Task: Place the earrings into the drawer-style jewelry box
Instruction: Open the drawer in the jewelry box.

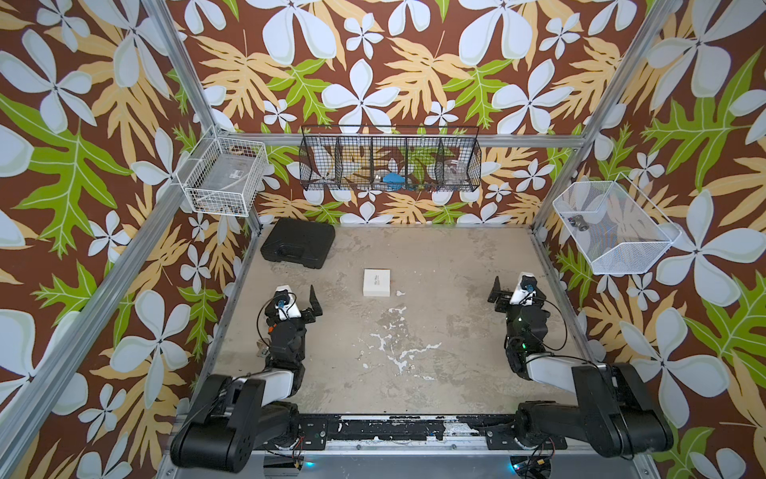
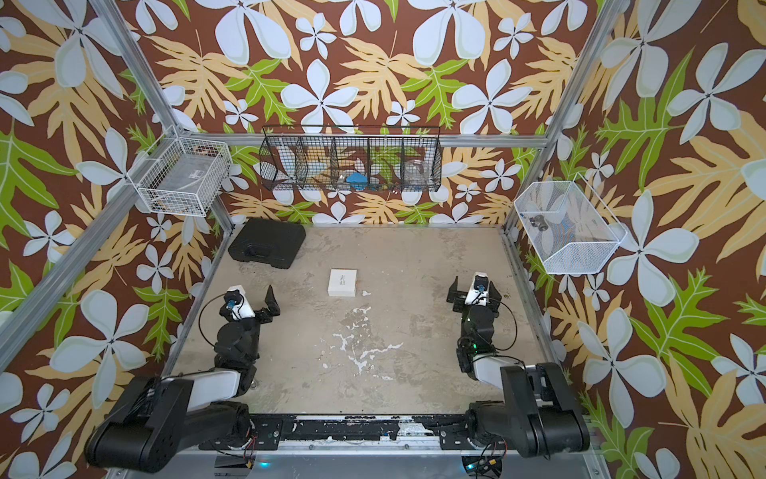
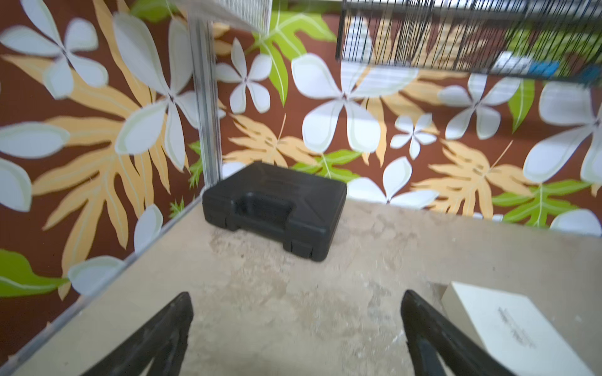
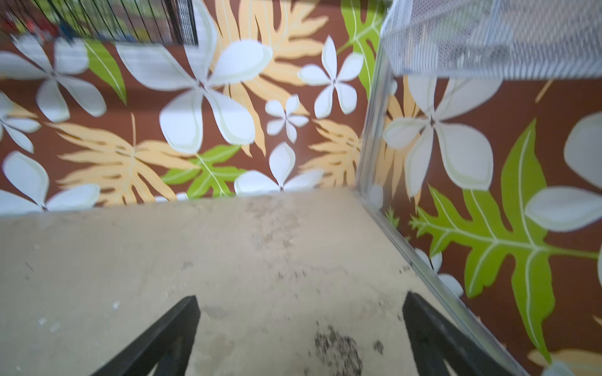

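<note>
I should hold the box still (image 1: 368,284) with my left gripper while my right gripper first pulls the drawer out, because the drawer sits shut (image 1: 388,282) in the jewelry box.
The drawer-style jewelry box (image 1: 376,282) is a small flat white box with faint print, lying shut on the tabletop's middle toward the back; it also shows in the second top view (image 2: 342,283). My left gripper (image 1: 297,295) hovers to its left, open and empty; in the left wrist view the gripper (image 3: 296,294) spans bare table, with the box (image 3: 521,328) just beyond one finger. My right gripper (image 1: 518,287) stands open and empty at the right side, over bare table in the right wrist view (image 4: 301,296). I can make out no earrings in any view.
A closed black plastic case (image 1: 297,242) lies at the back left corner. On the walls hang a white wire basket (image 1: 224,176), a long black wire basket (image 1: 389,164) with small items, and a white mesh basket (image 1: 613,226). Aluminium rails edge the table.
</note>
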You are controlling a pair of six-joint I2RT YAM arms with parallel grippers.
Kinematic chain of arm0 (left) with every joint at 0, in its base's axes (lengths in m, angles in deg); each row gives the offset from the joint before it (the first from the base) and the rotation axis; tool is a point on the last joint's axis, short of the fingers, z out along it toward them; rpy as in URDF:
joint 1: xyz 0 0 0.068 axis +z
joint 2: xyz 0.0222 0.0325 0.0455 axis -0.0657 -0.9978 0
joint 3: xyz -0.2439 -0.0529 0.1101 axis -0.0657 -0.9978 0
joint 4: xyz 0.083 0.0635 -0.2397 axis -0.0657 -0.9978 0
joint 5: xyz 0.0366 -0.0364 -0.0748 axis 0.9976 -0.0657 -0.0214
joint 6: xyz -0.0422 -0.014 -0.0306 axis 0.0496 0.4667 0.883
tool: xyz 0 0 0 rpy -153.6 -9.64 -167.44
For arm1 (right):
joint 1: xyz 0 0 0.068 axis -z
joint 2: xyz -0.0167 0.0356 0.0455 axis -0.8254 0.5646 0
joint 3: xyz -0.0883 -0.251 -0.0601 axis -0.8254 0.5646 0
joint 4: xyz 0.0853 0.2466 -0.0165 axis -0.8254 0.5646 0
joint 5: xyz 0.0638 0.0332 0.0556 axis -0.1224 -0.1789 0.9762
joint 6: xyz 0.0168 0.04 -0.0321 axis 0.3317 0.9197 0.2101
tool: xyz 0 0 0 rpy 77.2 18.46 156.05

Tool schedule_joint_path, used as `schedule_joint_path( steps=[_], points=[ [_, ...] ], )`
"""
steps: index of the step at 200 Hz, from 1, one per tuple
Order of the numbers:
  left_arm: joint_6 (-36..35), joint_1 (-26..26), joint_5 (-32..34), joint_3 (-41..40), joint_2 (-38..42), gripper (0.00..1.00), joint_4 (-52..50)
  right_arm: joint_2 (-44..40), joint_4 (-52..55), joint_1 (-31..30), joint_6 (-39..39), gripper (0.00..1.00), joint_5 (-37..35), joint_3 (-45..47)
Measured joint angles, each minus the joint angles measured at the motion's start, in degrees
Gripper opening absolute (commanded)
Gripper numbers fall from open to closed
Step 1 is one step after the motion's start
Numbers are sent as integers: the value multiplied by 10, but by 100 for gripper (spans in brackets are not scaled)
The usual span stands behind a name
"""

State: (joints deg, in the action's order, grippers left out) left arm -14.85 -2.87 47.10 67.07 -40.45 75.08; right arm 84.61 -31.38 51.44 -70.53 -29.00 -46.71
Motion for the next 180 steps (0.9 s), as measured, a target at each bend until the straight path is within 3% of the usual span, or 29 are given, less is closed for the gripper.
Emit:
schedule_joint_path(
  steps=[30,69,103,137,180],
  points=[
    [109,-7,75,54,99,100,-113,-71,117,0,95,100,62,-74],
    [198,-13,52,127,76,100,-217,-56,222,-14,231,97,213,-156],
    [263,-14,-32,241,-27,100,-324,33,247,-76,299,82,300,-183],
    [286,-14,-141,345,-136,100,-425,190,241,-143,355,64,365,-244],
    [326,-17,-295,416,-247,96,-475,332,223,-169,407,53,433,-333]
  ],
)
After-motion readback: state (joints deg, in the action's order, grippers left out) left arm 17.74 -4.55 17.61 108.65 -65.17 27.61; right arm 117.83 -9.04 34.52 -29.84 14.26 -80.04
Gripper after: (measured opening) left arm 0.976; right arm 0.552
